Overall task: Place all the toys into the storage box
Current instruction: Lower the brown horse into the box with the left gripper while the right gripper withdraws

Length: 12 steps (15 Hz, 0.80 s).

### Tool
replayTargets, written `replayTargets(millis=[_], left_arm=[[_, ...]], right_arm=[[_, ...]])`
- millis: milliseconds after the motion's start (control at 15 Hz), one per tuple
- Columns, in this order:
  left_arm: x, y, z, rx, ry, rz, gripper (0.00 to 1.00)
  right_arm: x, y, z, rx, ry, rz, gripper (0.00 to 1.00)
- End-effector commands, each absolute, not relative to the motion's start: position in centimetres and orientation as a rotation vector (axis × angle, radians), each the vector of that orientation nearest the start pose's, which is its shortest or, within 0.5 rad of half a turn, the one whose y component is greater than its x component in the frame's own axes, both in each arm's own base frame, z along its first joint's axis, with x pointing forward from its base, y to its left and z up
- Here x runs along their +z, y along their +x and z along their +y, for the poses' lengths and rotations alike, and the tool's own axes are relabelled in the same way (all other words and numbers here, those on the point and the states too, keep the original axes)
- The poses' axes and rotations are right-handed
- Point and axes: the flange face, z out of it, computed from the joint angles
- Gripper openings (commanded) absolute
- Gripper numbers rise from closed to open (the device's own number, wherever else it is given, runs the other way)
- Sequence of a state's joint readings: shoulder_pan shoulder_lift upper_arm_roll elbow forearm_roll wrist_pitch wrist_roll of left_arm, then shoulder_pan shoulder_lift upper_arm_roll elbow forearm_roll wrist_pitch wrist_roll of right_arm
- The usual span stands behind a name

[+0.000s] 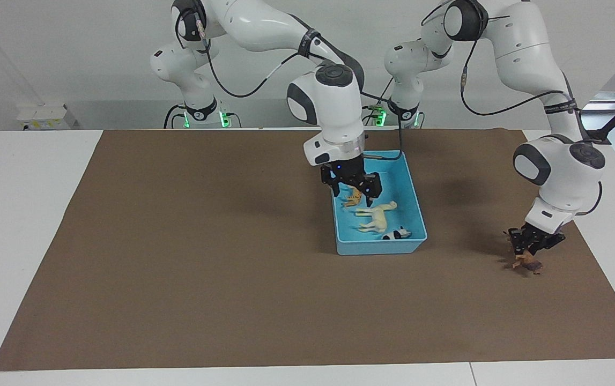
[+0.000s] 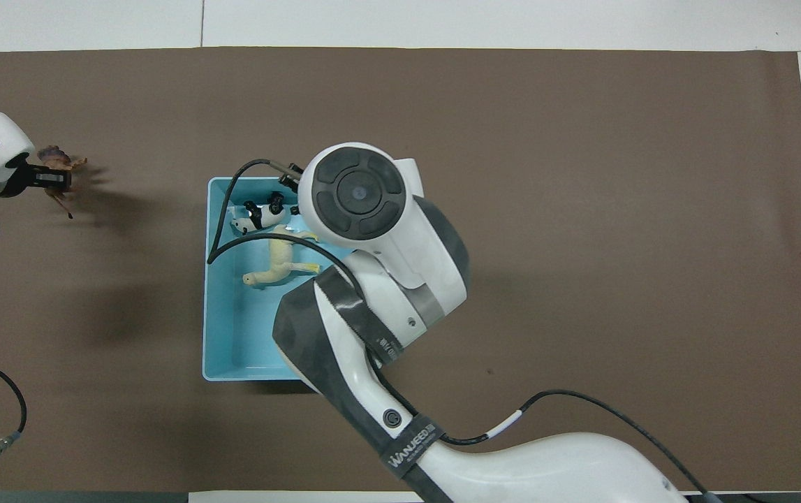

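My right gripper should swing clear, as it blocks the space over the storage box [image 1: 380, 217], before my left gripper brings in the dark brown maned animal [image 1: 528, 263].
The light blue storage box [image 1: 379, 246] sits mid-mat and also shows in the overhead view [image 2: 246, 342]. In it lie the cream-white horse [image 1: 376, 217] [image 2: 278, 269], the black-and-white panda [image 1: 396, 234] [image 2: 257, 218] and the orange tiger [image 1: 349, 202], which the arm hides from overhead. My right gripper [image 1: 353, 194] hangs open and empty over the box's end farther from the robots. My left gripper [image 1: 532, 244] [image 2: 54, 179] is shut on the dark brown maned animal [image 1: 526, 262] [image 2: 53, 154], low over the mat toward the left arm's end of the table.
A brown mat [image 1: 205, 268] covers most of the white table [image 1: 17, 214]. The right arm's wrist [image 2: 358, 192] and a black cable [image 2: 222, 223] hang over the box in the overhead view.
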<state>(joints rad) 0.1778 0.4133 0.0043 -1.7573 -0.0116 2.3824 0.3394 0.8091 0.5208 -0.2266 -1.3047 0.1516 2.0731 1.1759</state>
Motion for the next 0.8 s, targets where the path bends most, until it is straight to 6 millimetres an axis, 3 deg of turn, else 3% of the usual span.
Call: replayTargets(millis=[0, 133, 333, 533, 600, 667, 733], left_arm=[[43.3, 65.9, 7.4, -0.260, -3.111, 0.091, 0.00], [47.6, 65.0, 1.1, -0.210, -3.139, -0.018, 0.00], [51.2, 62.5, -8.4, -0.170, -3.158, -0.179, 0.00], [51.6, 59.4, -18.4, -0.137, -3.163, -0.331, 0.00], [51.3, 58.4, -19.8, -0.122, -3.162, -0.321, 0.00], [50.6, 57.3, -21.0, -0.101, -3.162, -0.290, 0.37], [50.0, 56.6, -21.4, -0.094, -3.162, -0.270, 0.99]], right_arm=[[49.9, 61.5, 36.2, -0.213, -2.843, 0.831, 1.00], [51.5, 64.1, 28.6, -0.197, -2.883, 0.808, 1.00], [53.7, 66.7, 15.8, -0.158, -2.884, 0.865, 1.00], [54.1, 67.6, 9.9, -0.174, -2.888, 0.882, 1.00], [54.0, 67.8, 7.6, -0.167, -2.880, 0.923, 1.00], [53.9, 68.0, 5.6, -0.166, -2.879, 0.938, 1.00], [53.7, 68.1, 3.2, -0.163, -2.892, 0.921, 1.00]])
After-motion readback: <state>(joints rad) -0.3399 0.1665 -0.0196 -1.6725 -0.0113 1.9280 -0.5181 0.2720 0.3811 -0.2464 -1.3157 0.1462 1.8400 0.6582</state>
